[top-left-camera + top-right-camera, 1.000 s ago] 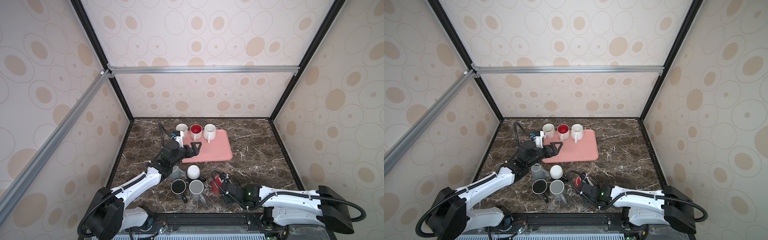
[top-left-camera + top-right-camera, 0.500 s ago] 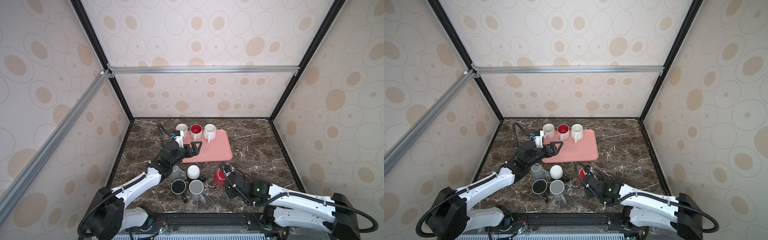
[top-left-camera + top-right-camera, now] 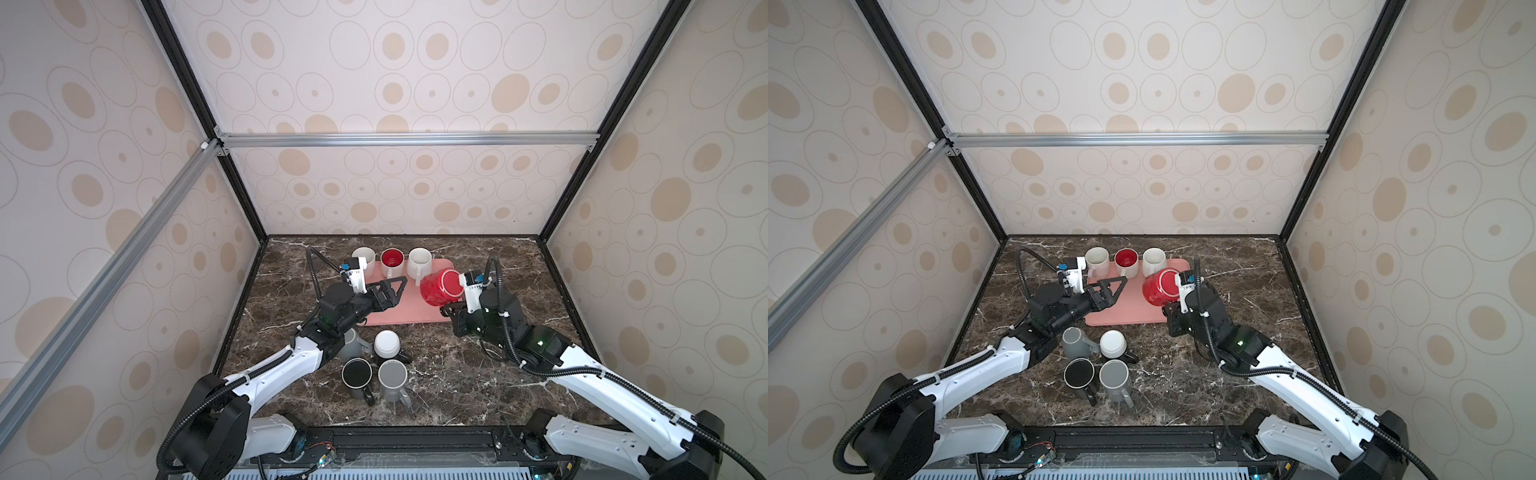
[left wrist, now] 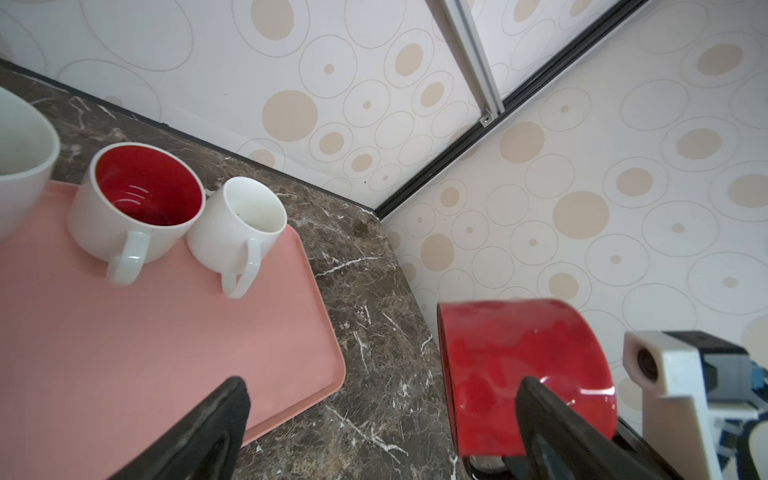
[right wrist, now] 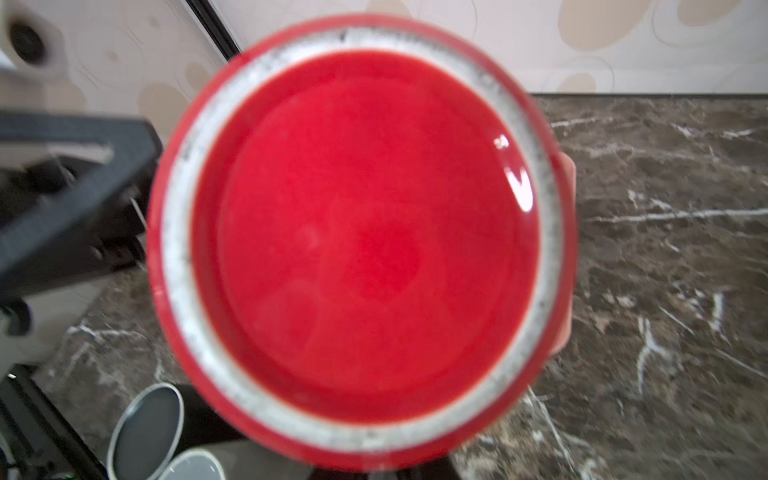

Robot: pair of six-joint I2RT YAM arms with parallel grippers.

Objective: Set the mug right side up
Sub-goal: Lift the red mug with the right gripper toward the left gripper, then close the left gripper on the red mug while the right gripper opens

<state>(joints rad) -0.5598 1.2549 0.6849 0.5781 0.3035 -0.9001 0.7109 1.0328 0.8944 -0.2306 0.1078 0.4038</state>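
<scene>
I should grab the mug's handle with my left gripper and set the mug upright at the pink tray's free corner [image 3: 444,264], because the red mug's base [image 3: 453,284] faces my right gripper.
The red mug [image 3: 439,287] [image 3: 1160,286] hangs in the air over the right edge of the pink tray [image 3: 399,316] [image 3: 1121,318], tilted on its side. Its unglazed base ring fills the right wrist view, facing the camera [image 5: 365,241]. My right gripper [image 3: 452,309] [image 3: 1170,311] is shut on the red mug from below; its jaws are hidden behind the mug in the right wrist view. My left gripper [image 3: 388,293] [image 3: 1111,291] [image 4: 380,390] stands open above the tray, left of the mug [image 4: 523,365], with nothing between its fingers.
Three upright mugs stand along the tray's back edge: white [image 3: 363,257], white with red inside [image 3: 392,259], white [image 3: 419,261]. At the table's front stand an upturned grey mug, an upturned white one [image 3: 386,343], a black one [image 3: 356,374] and a grey one [image 3: 392,374].
My right arm has lifted the red mug from the table's front and carried it back and up to the tray's right edge. The left arm has hardly moved.
</scene>
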